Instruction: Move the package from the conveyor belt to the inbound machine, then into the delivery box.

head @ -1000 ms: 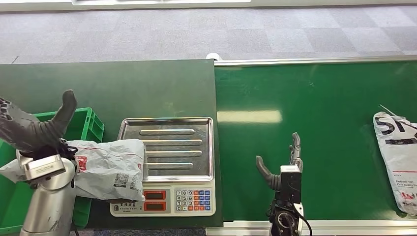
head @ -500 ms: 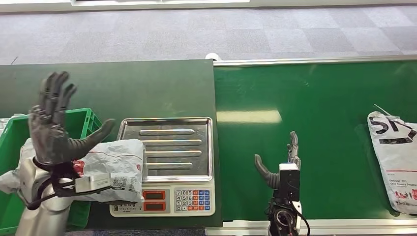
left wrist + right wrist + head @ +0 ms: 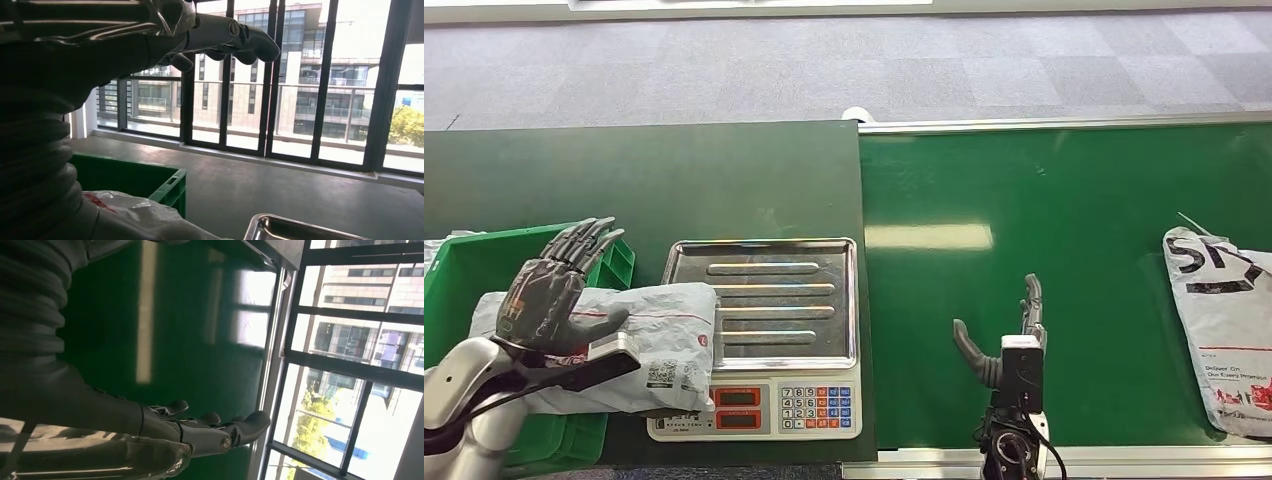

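Note:
The package spans straight (image 3: 636, 338) from the delivery box to the scale. I expect its far end (image 3: 692, 345) to stay stretched out when I lift it.
A crumpled grey-white package (image 3: 659, 345) with red print lies across the rim of the green delivery box (image 3: 469, 262) and the left edge of the scale (image 3: 769, 330). My left hand (image 3: 559, 290) hovers over the package's left end with its fingers spread, gripping nothing. In the left wrist view those fingers (image 3: 227, 40) stretch out above the box (image 3: 135, 180) and the package (image 3: 125, 215). My right hand (image 3: 1006, 342) stands open above the green conveyor belt (image 3: 1074, 230), fingers (image 3: 210, 429) apart and empty. A second package (image 3: 1224, 325) lies at the belt's right end.
The scale's steel tray (image 3: 779, 295) is bare, with its keypad (image 3: 819, 407) toward me. A dark green table (image 3: 654, 175) carries the scale and the box. A metal rail (image 3: 1064, 124) runs along the belt's far edge, with grey carpet beyond.
My left hand has swung down from a raised pose to just over the package. The package on the belt has drifted a little leftward. My right hand has barely moved.

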Robot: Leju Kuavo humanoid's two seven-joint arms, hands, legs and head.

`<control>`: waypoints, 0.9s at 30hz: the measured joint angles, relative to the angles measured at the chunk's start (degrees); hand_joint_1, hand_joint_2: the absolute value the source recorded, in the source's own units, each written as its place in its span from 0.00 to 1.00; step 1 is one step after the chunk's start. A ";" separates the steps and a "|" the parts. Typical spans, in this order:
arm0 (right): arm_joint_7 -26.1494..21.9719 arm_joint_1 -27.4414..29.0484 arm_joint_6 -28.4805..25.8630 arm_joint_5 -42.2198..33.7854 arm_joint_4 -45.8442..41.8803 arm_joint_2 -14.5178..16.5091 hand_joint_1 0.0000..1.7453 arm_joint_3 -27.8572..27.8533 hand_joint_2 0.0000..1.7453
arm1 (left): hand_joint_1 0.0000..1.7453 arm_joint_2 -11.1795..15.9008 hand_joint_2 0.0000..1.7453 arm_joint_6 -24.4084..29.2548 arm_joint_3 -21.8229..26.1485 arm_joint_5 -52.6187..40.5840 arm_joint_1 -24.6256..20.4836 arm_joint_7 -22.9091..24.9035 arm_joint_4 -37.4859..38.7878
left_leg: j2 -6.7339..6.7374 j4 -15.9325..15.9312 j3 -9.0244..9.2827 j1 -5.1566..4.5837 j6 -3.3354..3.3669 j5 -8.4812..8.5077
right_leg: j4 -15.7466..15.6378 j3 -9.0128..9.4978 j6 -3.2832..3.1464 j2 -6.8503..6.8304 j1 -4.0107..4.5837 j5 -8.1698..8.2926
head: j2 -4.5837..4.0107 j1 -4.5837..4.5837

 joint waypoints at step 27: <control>0.15 -0.15 -1.27 -0.19 0.85 0.02 0.00 -1.43 1.00 | 0.00 9.87 1.00 -35.30 16.80 20.16 20.30 -10.45 -16.24 | -0.01 -0.02 -0.02 0.06 -0.06 -0.04 | 0.00 -0.01 -0.06 0.01 0.06 -0.05 | 0.00 0.02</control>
